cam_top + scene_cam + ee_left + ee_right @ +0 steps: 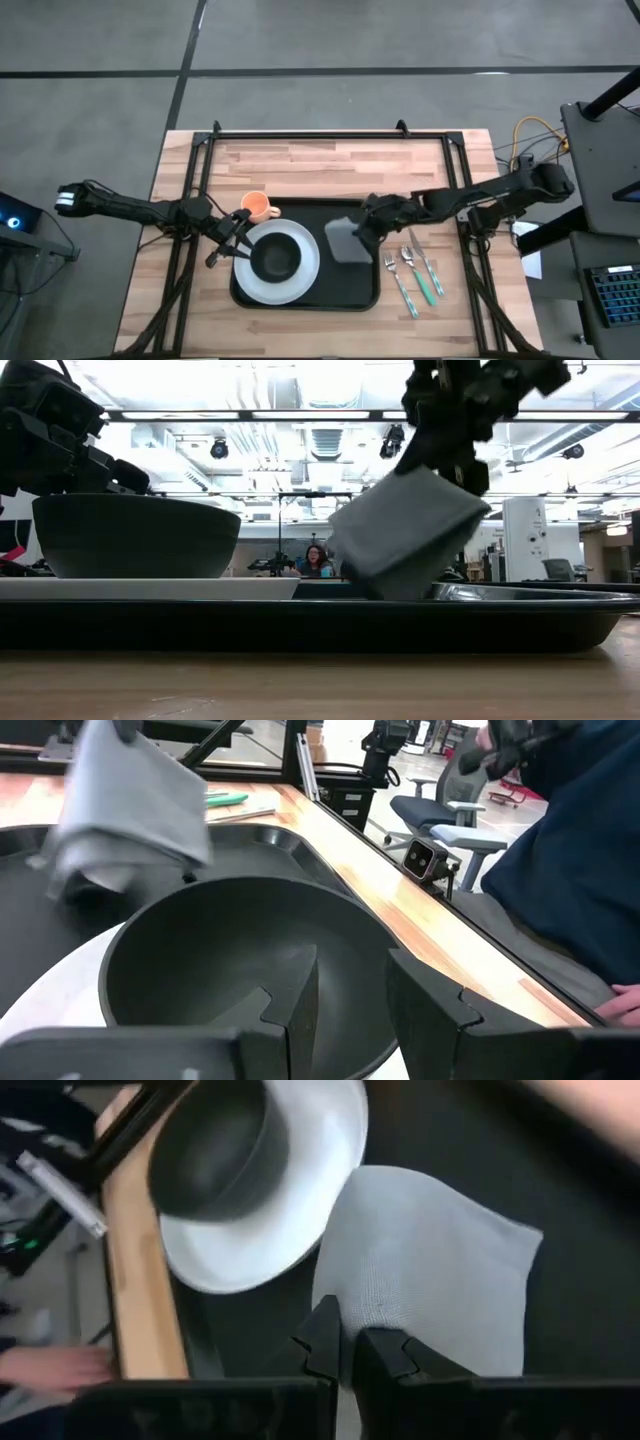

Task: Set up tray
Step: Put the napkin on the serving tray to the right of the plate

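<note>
The napkin's leading edge [329, 236] hangs near the white plate's rim. My right gripper should pull the napkin back over the tray's empty half [352, 282] before letting go.
The black tray [352, 290] lies in the middle of the table. On its left half a white plate [300, 278] carries a dark bowl [275, 260]. My left gripper [238, 245] is open at the bowl's left side. In the left wrist view one finger [285, 1015] stands inside the bowl's rim [380, 935] and the other [430, 1005] outside it, with a gap between them. My right gripper [364, 228] is shut on a grey folded napkin [345, 240] over the tray's right half. My right gripper pinches the napkin between its two fingers [330, 1342] at an edge near one corner [375, 1315]. The fingers come from above, slanting in from the table's right. The napkin hangs tilted below them [405, 535]; the tray's rim hides its lower end.
An orange cup [258, 207] stands in the tray's far left corner. Three pieces of cutlery, some with green handles [415, 275], lie to the right of the tray. A person's sleeve [560, 850] and hand [620, 1005] show beyond the table's edge.
</note>
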`<control>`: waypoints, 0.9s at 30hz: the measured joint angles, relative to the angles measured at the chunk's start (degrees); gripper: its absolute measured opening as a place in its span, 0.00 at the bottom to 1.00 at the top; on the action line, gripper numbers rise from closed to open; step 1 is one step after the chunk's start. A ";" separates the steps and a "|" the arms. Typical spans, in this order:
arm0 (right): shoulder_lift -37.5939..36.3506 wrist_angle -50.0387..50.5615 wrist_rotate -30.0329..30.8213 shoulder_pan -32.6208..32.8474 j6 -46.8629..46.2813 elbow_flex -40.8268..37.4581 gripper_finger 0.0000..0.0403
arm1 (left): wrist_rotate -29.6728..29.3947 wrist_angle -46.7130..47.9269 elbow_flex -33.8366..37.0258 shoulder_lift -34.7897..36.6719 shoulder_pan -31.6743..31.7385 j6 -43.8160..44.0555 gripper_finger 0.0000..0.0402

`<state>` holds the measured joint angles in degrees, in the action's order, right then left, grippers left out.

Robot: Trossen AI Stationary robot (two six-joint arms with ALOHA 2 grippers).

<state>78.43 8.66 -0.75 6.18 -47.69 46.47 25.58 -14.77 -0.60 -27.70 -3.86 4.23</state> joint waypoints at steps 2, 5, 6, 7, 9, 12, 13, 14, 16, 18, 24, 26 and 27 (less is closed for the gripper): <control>2.27 -0.32 -0.42 0.44 -0.91 -0.26 0.02 | 0.00 0.01 -0.02 -0.01 0.00 0.00 0.25; 5.15 2.43 -0.94 0.60 -1.99 0.20 0.02 | 0.00 0.01 -0.02 -0.03 0.02 0.00 0.25; 5.86 4.46 -1.01 0.58 -2.04 1.00 0.02 | 0.00 0.01 -0.02 -0.01 0.01 0.00 0.25; 6.38 6.98 -1.01 0.56 -1.99 2.00 0.02 | 0.00 0.01 -0.02 -0.03 0.02 0.00 0.25; 7.49 15.06 -0.56 0.56 -1.50 4.42 0.02 | 0.00 0.01 0.00 -0.03 0.00 0.00 0.25; 9.23 25.00 2.34 0.82 0.10 8.13 0.02 | 0.00 0.01 -0.02 -0.03 0.00 0.00 0.25; 9.52 26.75 3.28 0.82 0.60 9.32 0.02 | 0.00 0.01 -0.02 -0.03 0.00 0.00 0.25; 9.60 27.20 3.85 0.80 1.05 10.50 0.02 | 0.00 0.01 -0.02 -0.03 0.01 0.00 0.25; 9.46 27.07 4.62 0.80 1.96 12.13 0.02 | 0.00 0.01 -0.02 -0.03 0.02 0.00 0.25; 9.42 27.12 5.53 0.76 2.75 13.67 0.02 | 0.00 0.01 0.00 -0.03 0.01 0.00 0.25; 8.94 26.99 5.67 0.18 3.66 16.87 0.02 | 0.00 -0.01 -0.04 -0.03 0.00 0.00 0.25; 8.94 27.17 4.18 -0.02 3.37 17.50 0.02 | 0.00 0.01 -0.02 -0.03 0.00 0.00 0.25; 8.94 27.13 3.41 -0.09 2.95 17.95 0.02 | 0.00 0.01 0.00 -0.03 0.00 0.00 0.25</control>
<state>87.37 35.79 2.67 6.09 -44.75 64.42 25.58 -14.76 -0.60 -27.73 -3.86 4.23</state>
